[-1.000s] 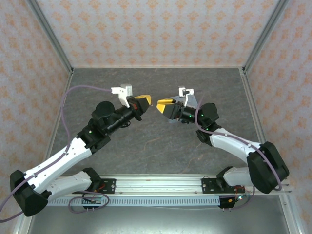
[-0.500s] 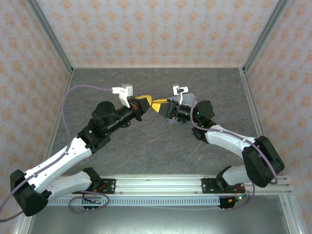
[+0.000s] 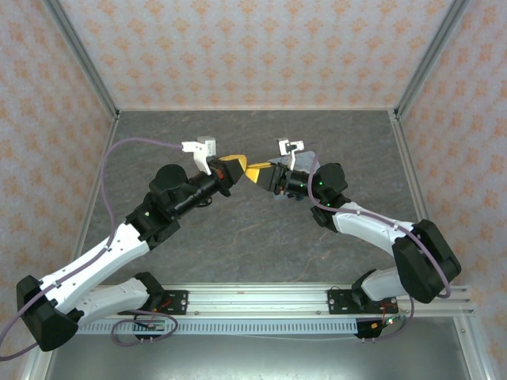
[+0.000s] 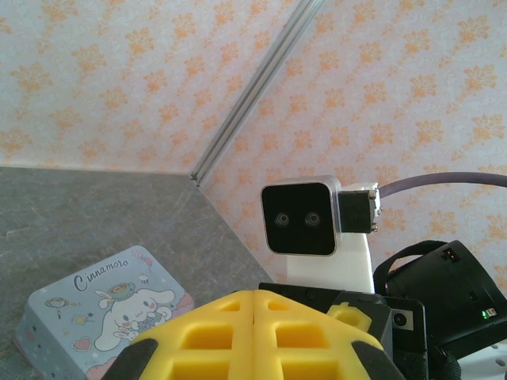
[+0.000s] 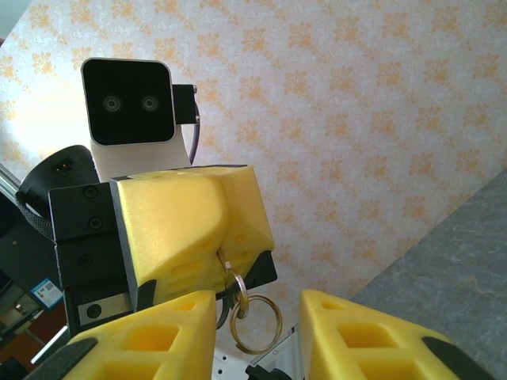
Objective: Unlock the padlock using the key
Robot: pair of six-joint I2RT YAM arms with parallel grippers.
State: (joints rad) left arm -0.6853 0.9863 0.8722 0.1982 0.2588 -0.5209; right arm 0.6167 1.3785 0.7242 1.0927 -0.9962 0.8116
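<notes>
The key is deep in my left gripper's fingertips (image 5: 223,258), so my right gripper should first take it by the ring end (image 5: 239,296), and then my left gripper should take it again.
My left gripper (image 3: 240,164) is raised over the table's middle, its yellow jaws pressed tight together (image 4: 253,294). In the right wrist view a thin metal sliver (image 5: 224,259), most likely the key's, sticks out of the seam between those shut fingers (image 5: 190,226). Two linked key rings (image 5: 257,324) hang from it. The key's plain metal head sticks out of the grip. My right gripper (image 3: 255,171) faces the left one tip to tip and stands open (image 5: 257,299), with the rings dangling between its fingers. The padlock is hidden.
A pale blue cartoon-printed tin (image 4: 103,317) lies flat on the grey table (image 3: 238,229), beneath the right wrist. The right arm's wrist camera (image 4: 301,219) sits close in front of the left gripper. Patterned walls (image 3: 238,55) enclose the table.
The right gripper has moved left, closing the gap until its open fingers flank the rings hanging from the left gripper. The left arm has stayed still.
</notes>
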